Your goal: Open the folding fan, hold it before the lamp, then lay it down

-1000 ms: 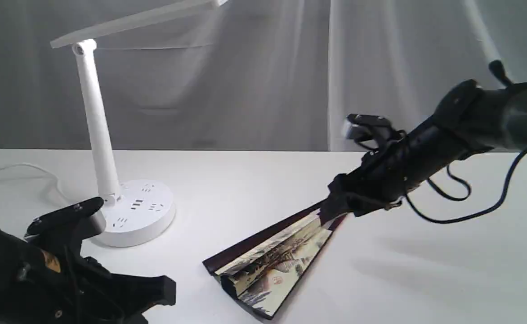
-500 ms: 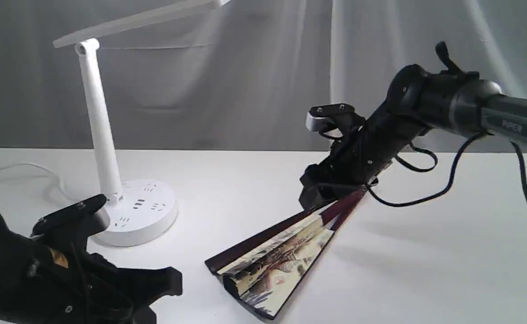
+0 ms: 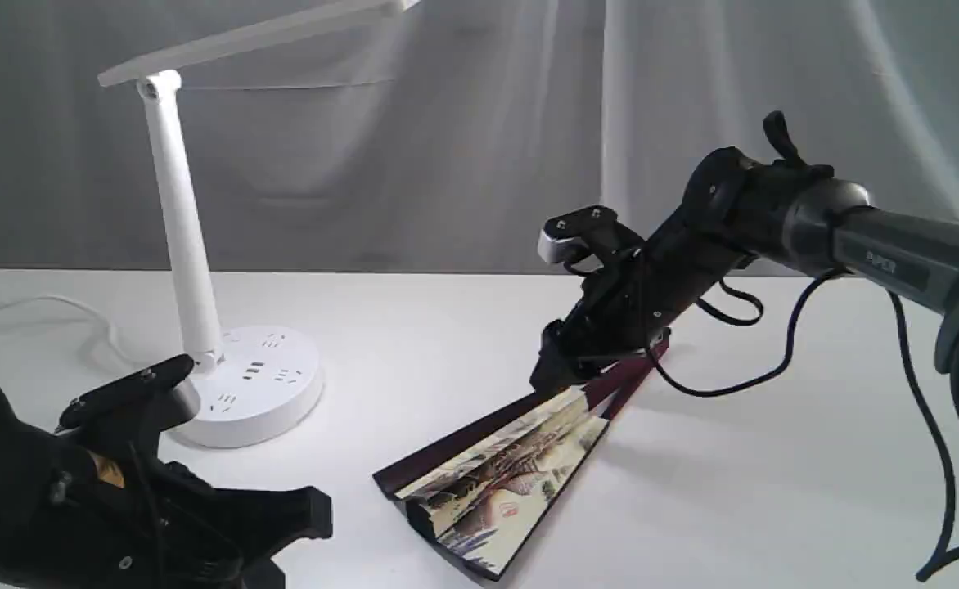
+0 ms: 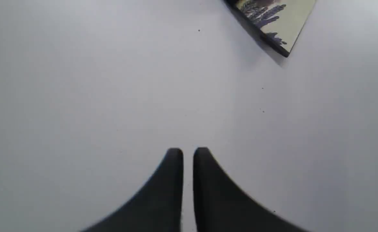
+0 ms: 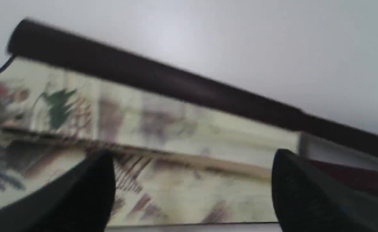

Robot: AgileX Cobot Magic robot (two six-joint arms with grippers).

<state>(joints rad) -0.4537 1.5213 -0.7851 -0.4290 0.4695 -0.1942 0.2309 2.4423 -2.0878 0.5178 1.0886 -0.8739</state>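
The robot's right gripper should go down over the fan's painted leaf (image 3: 535,450) and turn the fan before it takes the ribs' joined end (image 3: 664,339), because that end points to the back.
The folding fan (image 3: 500,474) lies partly spread on the white table (image 3: 774,491), with its painted cream leaf toward the front and its maroon ribs pointing back right. My right gripper (image 3: 549,375) hovers just over the ribs where they meet the leaf. In the right wrist view the right gripper (image 5: 192,158) is open, its fingers (image 5: 89,190) wide apart above the leaf and touching nothing. The white lamp (image 3: 185,237) stands at the back left. My left gripper (image 4: 188,153) is shut and empty near the front left, away from the fan's corner (image 4: 274,22).
The lamp's round base (image 3: 254,393) with sockets sits just behind my left arm (image 3: 54,499). Its white cord (image 3: 38,311) trails off to the left. A grey curtain (image 3: 479,139) hangs behind the table.
My right arm has swung left and up off the fan's rib end, uncovering the maroon ribs, and its jaws have spread a little wider. The fan and the left arm stayed put.
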